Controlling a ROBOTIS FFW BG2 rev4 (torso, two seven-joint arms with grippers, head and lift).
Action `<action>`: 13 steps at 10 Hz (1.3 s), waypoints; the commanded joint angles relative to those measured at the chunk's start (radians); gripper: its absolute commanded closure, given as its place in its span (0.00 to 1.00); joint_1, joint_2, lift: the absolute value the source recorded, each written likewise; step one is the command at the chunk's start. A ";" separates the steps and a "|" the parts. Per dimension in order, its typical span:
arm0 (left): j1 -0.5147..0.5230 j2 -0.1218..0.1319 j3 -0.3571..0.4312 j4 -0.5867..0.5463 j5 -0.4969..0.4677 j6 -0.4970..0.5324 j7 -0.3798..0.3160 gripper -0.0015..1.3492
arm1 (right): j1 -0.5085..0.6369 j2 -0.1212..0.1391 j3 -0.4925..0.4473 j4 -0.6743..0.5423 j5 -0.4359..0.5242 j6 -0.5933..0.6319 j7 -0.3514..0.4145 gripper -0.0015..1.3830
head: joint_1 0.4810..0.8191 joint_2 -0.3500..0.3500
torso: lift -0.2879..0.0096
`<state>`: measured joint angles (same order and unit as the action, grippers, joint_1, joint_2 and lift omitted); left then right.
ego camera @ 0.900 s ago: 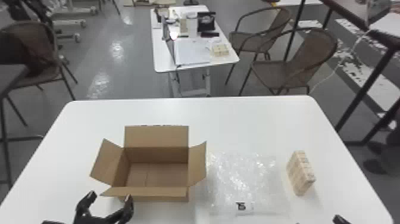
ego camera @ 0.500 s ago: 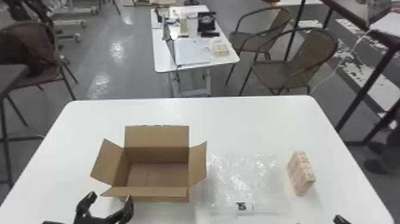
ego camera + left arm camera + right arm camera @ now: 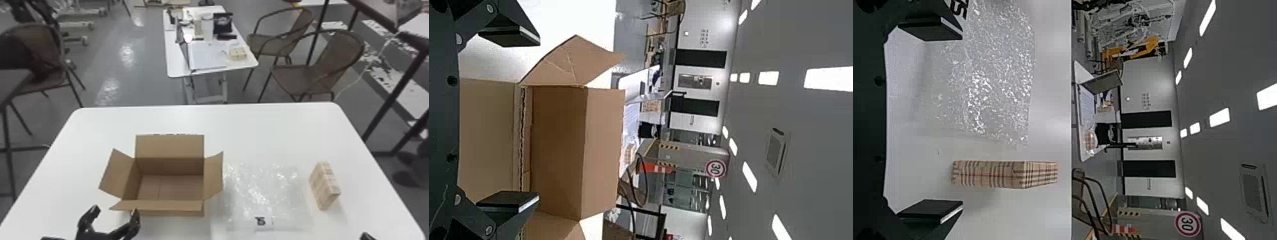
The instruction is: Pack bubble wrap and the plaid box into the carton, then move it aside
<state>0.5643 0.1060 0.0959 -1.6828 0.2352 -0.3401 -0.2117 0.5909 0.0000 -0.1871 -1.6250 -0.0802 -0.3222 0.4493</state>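
The bubble wrap (image 3: pixel 265 194) is spread out bigger than the carton's opening (image 3: pixel 168 177), so it will bunch up and bulge at the carton's rim when the robot packs it.
At the front left of the table, my left gripper (image 3: pixel 110 220) stands open by the near flap of the open carton (image 3: pixel 170 188). In the left wrist view, the open left gripper (image 3: pixel 524 120) faces the carton (image 3: pixel 556 150). Flat on the table right of the carton lies the bubble wrap (image 3: pixel 265 194); the plaid box (image 3: pixel 325 186) stands on edge farther right. A tip of my right gripper (image 3: pixel 368 236) shows at the bottom right. The right wrist view has the right gripper (image 3: pixel 945 120) open, with the plaid box (image 3: pixel 1003 174) and bubble wrap (image 3: pixel 988 75) beyond it.
The white table (image 3: pixel 255 124) has free room behind the carton and along its left side. Past its far edge are a smaller table (image 3: pixel 207 59) with items and chairs (image 3: pixel 316 67).
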 commanded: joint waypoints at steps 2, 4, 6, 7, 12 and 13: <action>0.003 -0.032 0.082 -0.071 0.024 0.096 0.000 0.15 | 0.004 0.001 0.000 -0.006 -0.001 0.012 0.000 0.08 | 0.63 0.58 | 0.88; -0.029 -0.069 0.185 -0.161 -0.004 0.266 -0.040 0.15 | 0.004 0.001 0.000 -0.006 -0.003 0.014 0.000 0.08 | 0.63 0.66 | 0.88; -0.078 -0.094 0.255 -0.186 0.007 0.345 -0.104 0.16 | 0.004 0.001 0.000 -0.006 -0.003 0.017 0.000 0.08 | 0.63 0.70 | 0.88; -0.093 -0.101 0.275 -0.224 0.004 0.406 -0.107 0.16 | 0.004 0.001 0.000 -0.004 -0.003 0.018 0.000 0.08 | 0.63 0.73 | 0.88; -0.302 -0.023 0.321 -0.120 0.107 0.820 -0.281 0.19 | -0.023 0.001 0.037 0.014 -0.015 0.037 0.000 0.08 | 0.63 0.73 | 0.88; -0.314 -0.016 0.321 -0.095 0.113 0.814 -0.281 0.21 | -0.029 0.001 0.038 0.019 -0.015 0.040 0.000 0.08 | 0.63 0.74 | 0.88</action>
<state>0.2575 0.0849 0.4175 -1.7914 0.3434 0.4728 -0.4928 0.5646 0.0000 -0.1502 -1.6086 -0.0951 -0.2842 0.4494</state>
